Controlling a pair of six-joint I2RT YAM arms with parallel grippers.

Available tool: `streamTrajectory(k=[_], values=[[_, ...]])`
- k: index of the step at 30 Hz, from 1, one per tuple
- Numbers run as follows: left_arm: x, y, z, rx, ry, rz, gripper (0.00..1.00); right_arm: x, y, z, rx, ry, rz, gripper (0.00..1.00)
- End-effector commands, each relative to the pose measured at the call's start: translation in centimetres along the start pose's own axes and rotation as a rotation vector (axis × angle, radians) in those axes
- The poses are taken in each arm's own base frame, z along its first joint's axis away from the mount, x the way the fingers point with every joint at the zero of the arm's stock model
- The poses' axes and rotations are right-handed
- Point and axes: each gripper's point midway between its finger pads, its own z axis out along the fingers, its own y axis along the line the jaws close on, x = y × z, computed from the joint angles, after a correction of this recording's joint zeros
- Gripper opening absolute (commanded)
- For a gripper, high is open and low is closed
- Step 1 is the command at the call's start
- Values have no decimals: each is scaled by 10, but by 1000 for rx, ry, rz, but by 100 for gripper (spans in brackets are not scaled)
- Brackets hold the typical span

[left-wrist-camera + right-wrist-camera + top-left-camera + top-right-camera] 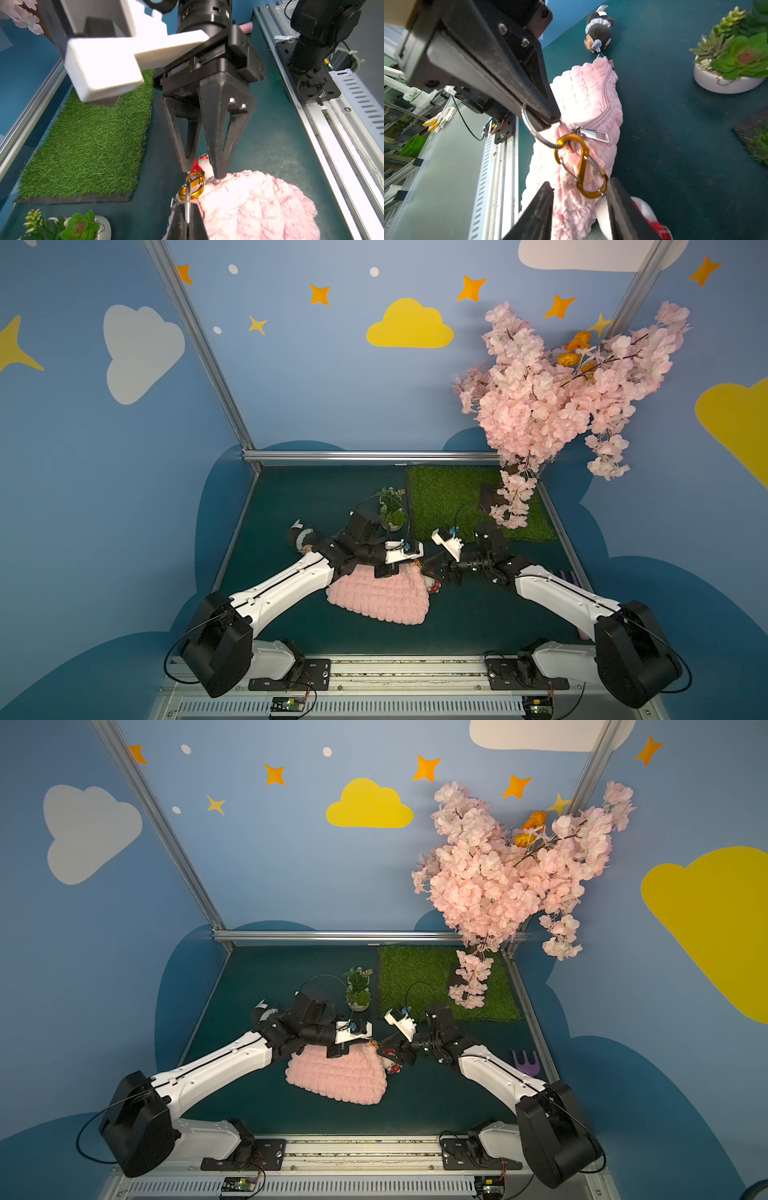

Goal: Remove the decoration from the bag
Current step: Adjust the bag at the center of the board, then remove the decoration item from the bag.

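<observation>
The fingers of my right gripper are at the carabiner's far end (594, 194). I should move them up and squeeze the gate (568, 170) next to the silver ring to free it.
The pink quilted bag (382, 597) (340, 1077) lies on the dark green table. At its zip end a silver ring (535, 135) carries a gold carabiner (582, 164) (195, 194). My left gripper (405, 566) (188, 209) is shut on that ring. The decoration (643, 212) (432, 585), a white plush with red cloth, hangs from the carabiner's far end, half hidden by my fingers. My right gripper (579, 185) (202, 172) is open above the bag, its jaws straddling the carabiner's far end.
A dark plush with white frill (600, 31) is clipped to the bag's other end. A potted succulent (392, 514) and a grass mat (457, 497) with a blossom tree (552, 398) stand behind. A purple fork-shaped toy (525, 1063) lies at right.
</observation>
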Motion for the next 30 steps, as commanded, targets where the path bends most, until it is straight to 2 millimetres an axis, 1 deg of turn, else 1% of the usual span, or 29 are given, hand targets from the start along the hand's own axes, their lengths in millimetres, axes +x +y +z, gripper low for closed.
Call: streamTrajectory(k=[1, 5, 8, 9, 11, 15, 19, 21, 23, 30], values=[[-7, 0, -8, 0, -8, 11, 2, -27, 7, 1, -61, -49, -73, 46], [-6, -1, -7, 5, -1, 4, 2, -24, 10, 9, -126, -31, -59, 44], [-4, -1, -8, 3, 10, 5, 2, -27, 13, 10, -156, -37, -52, 42], [-3, 0, -9, 1, 12, 5, 2, -26, 13, 10, -160, -33, -52, 42], [-3, 1, -9, -3, 13, 1, 2, -18, 14, 12, -164, -4, -54, 41], [-4, 6, -10, -13, 6, -7, 3, -14, 20, 15, -187, 19, -50, 40], [-3, 10, -11, -20, 8, -11, 2, -9, 21, 13, -167, 36, -44, 41], [-2, 9, -11, -16, 7, -13, 2, -9, 20, 12, -145, 38, -56, 43], [-2, 9, -11, -15, 4, -20, 2, -7, 19, 13, -137, 44, -65, 42], [-3, 7, -11, -5, 3, -23, 2, -13, 16, 16, -128, 38, -74, 34]])
